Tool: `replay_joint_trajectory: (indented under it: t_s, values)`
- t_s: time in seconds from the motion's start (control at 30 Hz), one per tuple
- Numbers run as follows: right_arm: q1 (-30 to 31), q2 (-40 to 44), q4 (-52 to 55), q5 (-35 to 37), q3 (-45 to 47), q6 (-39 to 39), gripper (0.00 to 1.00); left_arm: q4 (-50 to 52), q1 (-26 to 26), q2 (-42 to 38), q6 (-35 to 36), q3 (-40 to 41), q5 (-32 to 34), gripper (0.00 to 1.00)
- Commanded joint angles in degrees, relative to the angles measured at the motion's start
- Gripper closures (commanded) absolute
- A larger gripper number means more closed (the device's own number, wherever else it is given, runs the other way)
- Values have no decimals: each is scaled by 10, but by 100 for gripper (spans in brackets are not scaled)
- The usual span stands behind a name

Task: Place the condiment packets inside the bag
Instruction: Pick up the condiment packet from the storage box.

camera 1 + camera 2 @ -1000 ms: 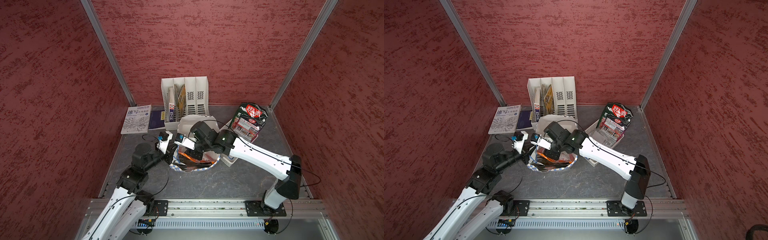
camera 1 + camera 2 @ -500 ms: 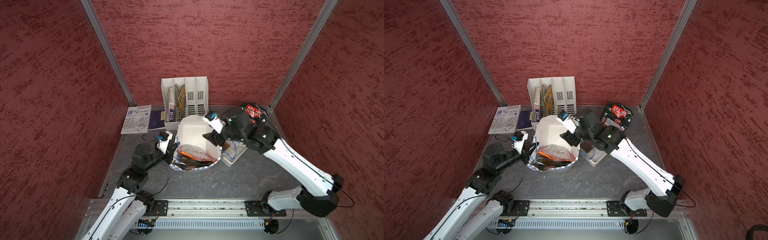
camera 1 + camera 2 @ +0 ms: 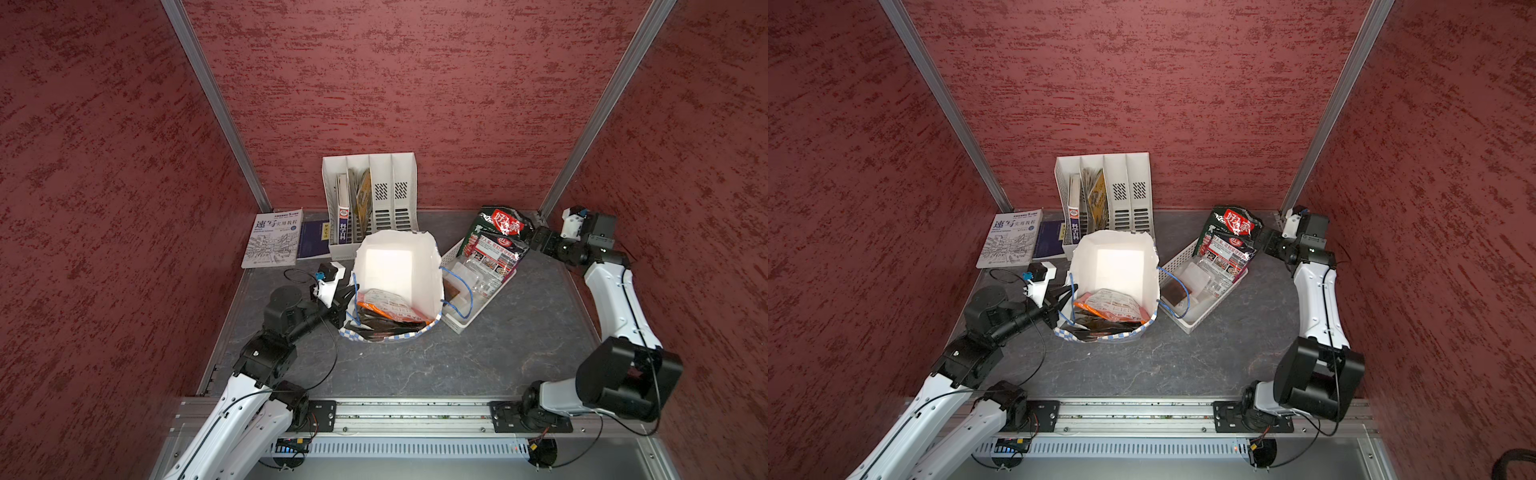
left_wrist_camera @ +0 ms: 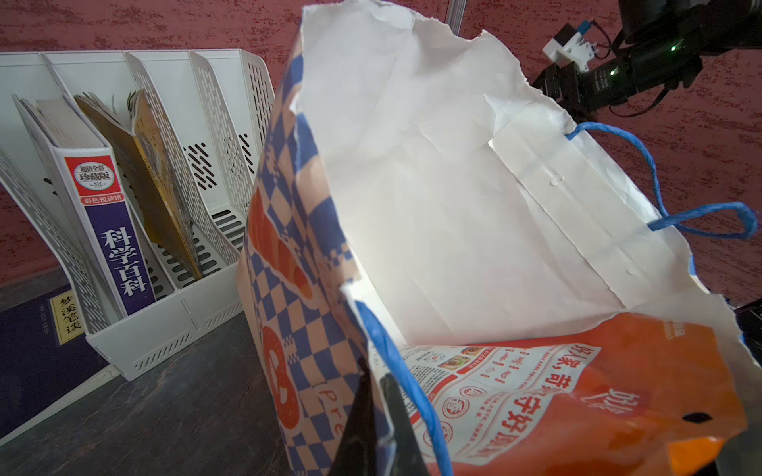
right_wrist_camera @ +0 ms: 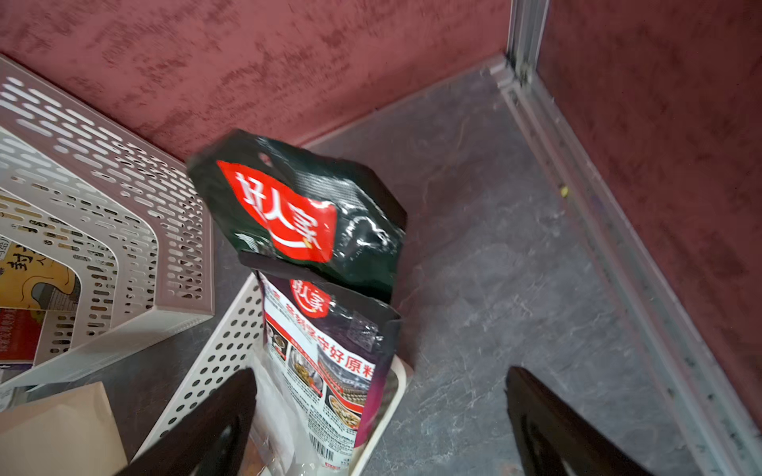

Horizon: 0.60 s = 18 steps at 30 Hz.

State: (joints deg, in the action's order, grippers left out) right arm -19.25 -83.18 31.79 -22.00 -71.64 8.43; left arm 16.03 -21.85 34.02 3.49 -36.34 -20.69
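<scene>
I see that the front packet's top edge (image 3: 497,236) stands apart, so the rear packet should stay leaning in place when I lift the front black condiment packet (image 3: 491,256).
The bag (image 3: 390,266) (image 3: 1121,266) stands open in the middle of the floor, white inside and blue-checked low down. My left gripper (image 3: 347,297) (image 4: 375,383) is shut on the bag's (image 4: 433,185) near left wall, beside a blue cord handle. An orange-red and white condiment packet (image 3: 384,305) (image 4: 577,391) lies inside on darker ones. Two black condiment packets (image 3: 500,222) (image 5: 305,218) lean at the basket's far end. My right gripper (image 3: 532,241) (image 5: 381,395) hangs open just right of them, holding nothing.
The white perforated basket (image 3: 461,320) sits right of the bag with clear plastic packs (image 3: 478,278) in it. A white file rack (image 3: 374,199) with books stands behind, and two books (image 3: 272,239) lie at the back left. The corner post (image 3: 544,208) and the red walls are close to my right gripper.
My right arm has pulled out of the bag, swung to the back right corner and opened. The orange packet now lies in the bag. The left gripper has kept its hold.
</scene>
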Motion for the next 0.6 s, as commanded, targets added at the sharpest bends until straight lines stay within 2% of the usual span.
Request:
replay_joint_trajectory:
  t_s: [0.0,0.2,0.37,0.57]
  values:
    - [-1,-27,-58,-106,-2,20,2,-21,-2,-5,8,0,-16,100]
    - [-4,-69,-111,-152,31,61,8,-18,-1,-6,10,0,-11,100]
    - [-4,-80,-116,-172,41,67,12,-18,-2,-5,11,1,-10,100]
    - [-4,-62,-109,-278,57,80,23,-19,-1,-3,11,1,-9,100]
